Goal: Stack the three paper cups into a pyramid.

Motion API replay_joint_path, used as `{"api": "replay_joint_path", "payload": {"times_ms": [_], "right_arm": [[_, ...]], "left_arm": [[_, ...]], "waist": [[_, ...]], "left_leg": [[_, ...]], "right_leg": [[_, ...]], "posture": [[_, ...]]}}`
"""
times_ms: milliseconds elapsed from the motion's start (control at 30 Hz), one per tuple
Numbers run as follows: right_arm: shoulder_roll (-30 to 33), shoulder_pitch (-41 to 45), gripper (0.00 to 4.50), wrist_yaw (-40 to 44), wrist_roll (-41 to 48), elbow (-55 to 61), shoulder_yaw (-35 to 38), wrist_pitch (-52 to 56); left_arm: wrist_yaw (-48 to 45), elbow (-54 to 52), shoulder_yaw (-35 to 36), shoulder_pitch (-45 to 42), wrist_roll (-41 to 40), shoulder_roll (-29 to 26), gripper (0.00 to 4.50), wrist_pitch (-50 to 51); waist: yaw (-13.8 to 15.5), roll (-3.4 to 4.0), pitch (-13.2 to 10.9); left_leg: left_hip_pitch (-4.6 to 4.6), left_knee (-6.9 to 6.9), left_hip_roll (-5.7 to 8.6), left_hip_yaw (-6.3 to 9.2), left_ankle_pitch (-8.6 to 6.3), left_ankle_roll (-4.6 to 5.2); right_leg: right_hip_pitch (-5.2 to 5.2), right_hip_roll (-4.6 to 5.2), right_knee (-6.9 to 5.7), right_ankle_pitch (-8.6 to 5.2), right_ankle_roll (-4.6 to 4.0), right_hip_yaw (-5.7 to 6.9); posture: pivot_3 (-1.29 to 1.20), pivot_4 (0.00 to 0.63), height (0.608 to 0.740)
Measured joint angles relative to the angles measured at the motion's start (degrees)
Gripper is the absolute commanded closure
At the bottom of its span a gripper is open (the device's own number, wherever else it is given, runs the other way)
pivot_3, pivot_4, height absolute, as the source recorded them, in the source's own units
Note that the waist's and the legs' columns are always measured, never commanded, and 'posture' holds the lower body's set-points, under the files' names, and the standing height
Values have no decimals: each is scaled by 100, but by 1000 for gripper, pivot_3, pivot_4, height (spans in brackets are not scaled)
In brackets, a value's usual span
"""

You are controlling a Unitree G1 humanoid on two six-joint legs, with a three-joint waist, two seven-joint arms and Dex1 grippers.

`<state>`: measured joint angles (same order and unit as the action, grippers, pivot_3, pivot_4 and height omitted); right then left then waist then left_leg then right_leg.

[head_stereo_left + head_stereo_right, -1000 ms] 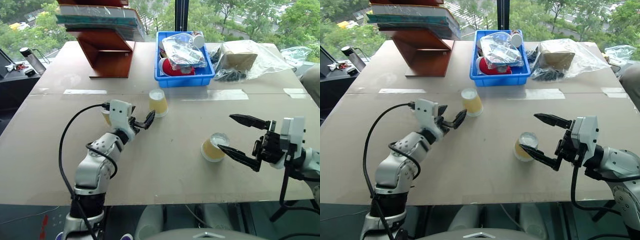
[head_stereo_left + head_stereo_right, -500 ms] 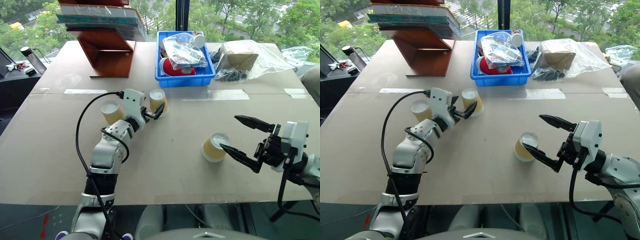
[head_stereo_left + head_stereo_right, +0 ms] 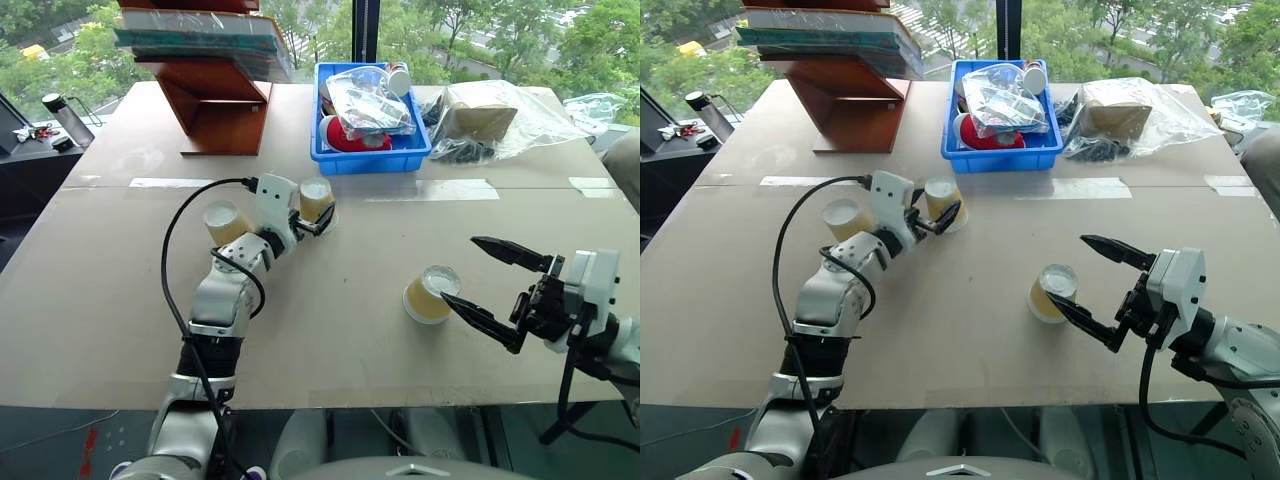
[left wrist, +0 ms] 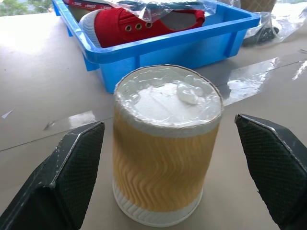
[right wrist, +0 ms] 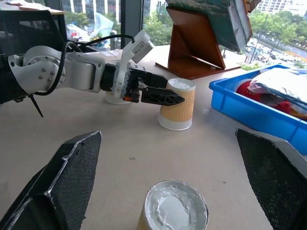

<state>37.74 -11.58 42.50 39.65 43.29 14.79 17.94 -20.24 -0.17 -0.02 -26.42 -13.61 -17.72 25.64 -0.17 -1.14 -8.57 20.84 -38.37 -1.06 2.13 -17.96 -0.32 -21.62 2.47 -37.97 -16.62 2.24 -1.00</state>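
The paper cups' closed white bases (image 3: 440, 280) face up. I expect the last cup (image 3: 229, 224) to sit steadily across the other cups when I lower it.
Three paper cups stand upside down on the tan table (image 3: 330, 330), with ribbed yellowish walls and white bases up. One cup (image 3: 315, 201) sits below the blue bin, and my left gripper (image 3: 322, 216) is open with a finger on either side of it; the left wrist view shows that cup (image 4: 165, 143) centred between the fingers, with gaps on both sides. A second cup (image 3: 224, 222) stands just left of my left wrist. The third cup (image 3: 429, 294) is at centre right. My right gripper (image 3: 458, 268) is open just right of it, and its lower finger reaches close to the cup.
A blue bin (image 3: 368, 150) with a red shoe and plastic bags stands behind the cups. A wooden stand (image 3: 218, 105) holding books is at the back left. A clear bag with a brown item (image 3: 495, 118) lies at the back right. Strips of tape cross the table.
My left arm has reached forward and right, bringing its open fingers around the cup below the bin and uncovering the cup left of it. The right gripper has barely moved.
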Motion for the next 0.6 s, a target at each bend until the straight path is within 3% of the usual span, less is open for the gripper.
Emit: {"api": "replay_joint_path", "payload": {"times_ms": [300,400,467,500,600], "right_arm": [[-30,-113,67,-101,63,47,203,-1],[-28,-113,0,-101,84,47,214,-1],[-28,-113,0,-103,86,47,215,-1],[-28,-108,0,-110,86,47,215,0],[-29,-106,0,-128,86,47,214,0]], "left_arm": [[-63,227,0,-94,17,27,0,-90],[-106,286,0,-124,15,54,784,-129],[-131,292,0,-123,14,62,929,-141],[-152,292,-1,-123,15,72,1549,-155],[-203,292,-1,-109,17,74,1632,-237]], "waist": [[-2,0,0],[-4,0,0],[-4,0,0],[-4,0,0],[-5,0,0]], "left_leg": [[0,-1,1,0,0,0],[0,0,1,-1,0,0],[1,-1,1,0,0,0],[1,0,1,0,0,0],[1,-1,1,0,0,0]], "right_leg": [[0,0,-1,0,0,-1],[0,0,0,0,0,-1],[0,0,0,0,0,0],[0,0,0,0,0,0],[0,0,0,0,0,-1]], "posture": [[0,150,740],[0,150,740],[0,150,740],[0,150,740],[0,150,740]]}}
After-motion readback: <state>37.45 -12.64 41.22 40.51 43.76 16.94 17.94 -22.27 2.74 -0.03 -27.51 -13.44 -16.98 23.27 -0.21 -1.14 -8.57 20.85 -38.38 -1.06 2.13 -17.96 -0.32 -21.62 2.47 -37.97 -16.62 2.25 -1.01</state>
